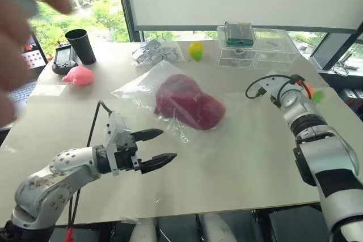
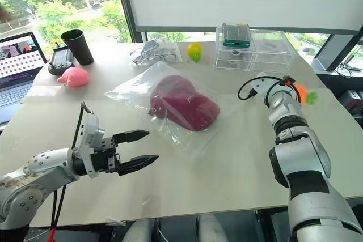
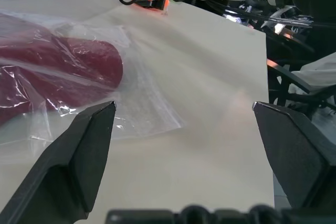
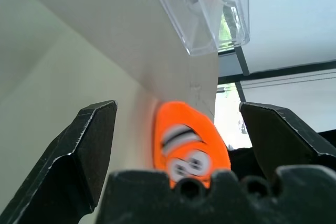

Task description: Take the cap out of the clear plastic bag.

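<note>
I expect the cap to slide out brim first when I hold the bag and pull, because the cap's rounded brim (image 1: 205,114) points toward the bag's loose edge (image 3: 167,118).
The dark red cap (image 1: 190,104) lies inside the clear plastic bag (image 1: 135,86) in the middle of the white table (image 1: 255,151). My left gripper (image 1: 169,144) hovers open just in front of the bag's near edge, pointing right, past the bag, with nothing between its fingers. The left wrist view has the cap (image 3: 63,72) and bag (image 3: 144,116) just beyond the spread fingers. My right gripper (image 4: 178,109) is far to the right of the bag, open, with a small orange toy (image 4: 189,150) lying between its wide-apart fingers and touching neither.
A black cup (image 1: 82,45), a pink plush toy (image 1: 78,75) and a laptop (image 2: 20,66) are at the back left. A smaller clear bag (image 1: 156,52), a yellow toy (image 1: 195,50) and a clear drawer box (image 1: 258,49) line the back. A person's blurred hand (image 1: 22,26) is at the left.
</note>
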Robot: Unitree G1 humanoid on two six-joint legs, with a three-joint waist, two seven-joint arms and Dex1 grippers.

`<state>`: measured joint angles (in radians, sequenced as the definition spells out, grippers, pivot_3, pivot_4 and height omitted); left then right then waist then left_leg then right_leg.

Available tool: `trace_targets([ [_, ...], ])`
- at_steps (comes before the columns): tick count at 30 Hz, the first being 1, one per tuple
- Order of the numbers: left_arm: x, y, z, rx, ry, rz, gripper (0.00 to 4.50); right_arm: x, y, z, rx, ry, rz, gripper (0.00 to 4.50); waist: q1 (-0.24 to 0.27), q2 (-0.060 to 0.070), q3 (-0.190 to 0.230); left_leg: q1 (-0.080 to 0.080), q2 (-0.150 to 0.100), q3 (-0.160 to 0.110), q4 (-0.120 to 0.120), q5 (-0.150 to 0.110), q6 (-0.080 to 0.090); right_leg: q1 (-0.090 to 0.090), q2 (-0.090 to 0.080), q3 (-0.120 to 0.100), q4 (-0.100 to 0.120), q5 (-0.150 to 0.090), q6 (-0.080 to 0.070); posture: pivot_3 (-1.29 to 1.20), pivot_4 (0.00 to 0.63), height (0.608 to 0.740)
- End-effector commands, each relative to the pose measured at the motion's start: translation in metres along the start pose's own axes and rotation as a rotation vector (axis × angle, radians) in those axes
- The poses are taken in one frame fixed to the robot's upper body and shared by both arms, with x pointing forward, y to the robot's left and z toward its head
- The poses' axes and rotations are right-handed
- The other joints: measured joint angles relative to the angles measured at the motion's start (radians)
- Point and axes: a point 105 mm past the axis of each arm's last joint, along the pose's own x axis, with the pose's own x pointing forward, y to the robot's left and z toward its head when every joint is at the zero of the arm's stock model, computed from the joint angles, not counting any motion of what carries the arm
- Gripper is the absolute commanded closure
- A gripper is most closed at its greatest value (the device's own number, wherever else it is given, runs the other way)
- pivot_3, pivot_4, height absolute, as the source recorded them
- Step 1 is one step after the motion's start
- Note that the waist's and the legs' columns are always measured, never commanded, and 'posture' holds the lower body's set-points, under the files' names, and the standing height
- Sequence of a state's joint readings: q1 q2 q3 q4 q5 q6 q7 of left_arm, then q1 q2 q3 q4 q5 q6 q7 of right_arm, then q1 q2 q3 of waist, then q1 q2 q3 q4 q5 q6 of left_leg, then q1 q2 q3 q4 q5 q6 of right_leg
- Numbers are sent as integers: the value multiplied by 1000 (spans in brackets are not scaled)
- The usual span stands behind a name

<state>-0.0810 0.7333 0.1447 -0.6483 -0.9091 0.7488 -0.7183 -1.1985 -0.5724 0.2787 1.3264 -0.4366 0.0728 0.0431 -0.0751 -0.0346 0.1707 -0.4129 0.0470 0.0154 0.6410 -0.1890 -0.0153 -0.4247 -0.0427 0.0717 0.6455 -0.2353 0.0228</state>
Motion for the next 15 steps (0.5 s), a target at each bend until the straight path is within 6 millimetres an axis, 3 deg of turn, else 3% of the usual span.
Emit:
trace_targets([
  [1, 1, -2, 4, 20, 5, -24, 0, -6, -29, 53, 201, -198, 1, 44, 0, 0, 0, 0, 0, 0, 0, 0, 0, 0, 0, 0, 0, 0, 0, 0, 150, 740],
  [4, 1, -2, 2, 31, 21, -22, 0, -17, -25, 77, 391, -323, 145, 44, 0, 0, 0, 0, 0, 0, 0, 0, 0, 0, 0, 0, 0, 0, 0, 0, 150, 740],
  [8, 1, 1, 0, 37, 35, -14, 0, -67, -17, 97, 523, -548, 426, 44, 17, 0, 0, -1, 1, -2, 0, 0, 0, 1, 0, -3, 0, -1, 1, 0, 150, 740],
  [12, 3, 8, -4, 49, 49, -4, 0, -154, 14, 87, 512, -719, 855, 44, 56, 1, 0, -3, 0, -3, 0, 0, 0, 0, 0, -4, -1, -2, 2, 0, 150, 740],
  [15, 6, 9, -5, 61, 59, -16, 0, -188, 32, 71, 470, -698, 1015, 44, 62, 1, 0, -4, 0, -2, 0, -1, 1, 1, 0, -4, -3, -2, 2, 0, 150, 740],
])
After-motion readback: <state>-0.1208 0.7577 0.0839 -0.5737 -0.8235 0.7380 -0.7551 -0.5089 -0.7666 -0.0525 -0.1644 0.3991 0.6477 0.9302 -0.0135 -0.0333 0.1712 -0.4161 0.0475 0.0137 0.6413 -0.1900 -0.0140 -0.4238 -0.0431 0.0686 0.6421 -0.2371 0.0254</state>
